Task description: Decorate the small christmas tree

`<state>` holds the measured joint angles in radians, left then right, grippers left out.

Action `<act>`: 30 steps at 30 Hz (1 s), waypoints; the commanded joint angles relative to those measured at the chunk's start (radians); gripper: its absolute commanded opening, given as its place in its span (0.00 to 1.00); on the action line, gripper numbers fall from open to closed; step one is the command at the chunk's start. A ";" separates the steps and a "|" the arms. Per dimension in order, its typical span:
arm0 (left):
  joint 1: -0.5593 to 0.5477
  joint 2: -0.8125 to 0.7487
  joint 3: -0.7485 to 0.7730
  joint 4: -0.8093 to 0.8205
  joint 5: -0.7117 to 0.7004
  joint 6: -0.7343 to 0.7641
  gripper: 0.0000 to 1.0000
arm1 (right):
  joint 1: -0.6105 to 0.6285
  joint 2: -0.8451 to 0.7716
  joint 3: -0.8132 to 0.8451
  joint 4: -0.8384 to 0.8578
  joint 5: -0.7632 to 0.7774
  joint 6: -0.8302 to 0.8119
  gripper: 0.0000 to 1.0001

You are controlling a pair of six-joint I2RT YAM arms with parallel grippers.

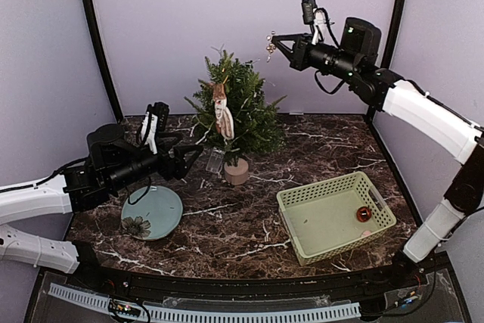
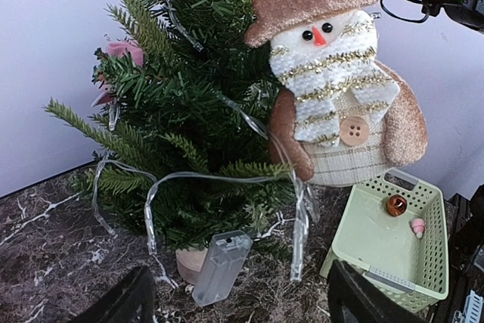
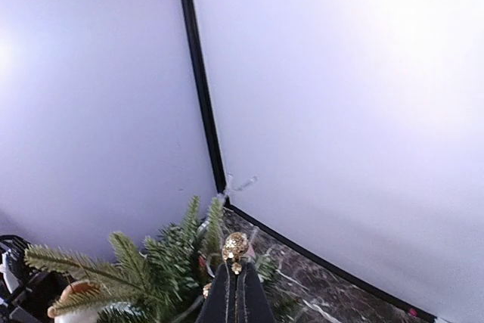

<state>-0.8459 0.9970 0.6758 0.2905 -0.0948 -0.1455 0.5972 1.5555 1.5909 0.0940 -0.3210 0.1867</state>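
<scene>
The gold glitter ornament (image 1: 271, 46) is hanging clear above free top branches (image 1: 248, 69). My right gripper should keep moving in and down until the ornament rests among them.
The small christmas tree (image 1: 240, 111) stands in a beige pot (image 1: 237, 172) at the back middle of the table. A plush snowman (image 1: 221, 113) and a clear light string (image 2: 198, 178) hang on it, and the string's clear battery box (image 2: 221, 267) lies by the pot. My left gripper (image 1: 190, 158) is open just left of the tree, level with its lowest branches; its dark fingers (image 2: 122, 302) frame the battery box. High up to the right of the treetop, my right gripper (image 1: 273, 41) is shut on a gold glitter ornament (image 3: 236, 246), above the top branches (image 3: 198, 226).
A pale green basket (image 1: 301, 200) at the front right holds a small brown bell (image 1: 364, 213) and a pink piece (image 2: 417, 225). A light-blue plate (image 1: 162, 206) lies at the front left under my left arm. A pink flower (image 2: 122, 50) sits in the tree's left branches.
</scene>
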 commanded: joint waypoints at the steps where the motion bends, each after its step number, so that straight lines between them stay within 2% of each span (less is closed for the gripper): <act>1: 0.006 0.002 0.034 0.039 0.000 -0.005 0.81 | 0.052 0.064 0.069 0.174 -0.072 -0.060 0.00; 14: 0.013 0.009 0.039 0.038 0.003 0.013 0.81 | 0.071 0.147 0.005 0.317 -0.137 -0.106 0.00; 30: 0.017 0.012 0.036 0.037 -0.005 0.021 0.81 | 0.075 0.148 -0.114 0.337 -0.132 -0.103 0.02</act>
<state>-0.8337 1.0145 0.6857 0.2981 -0.0952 -0.1375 0.6636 1.7153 1.5082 0.3759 -0.4511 0.0834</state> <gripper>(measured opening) 0.812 0.015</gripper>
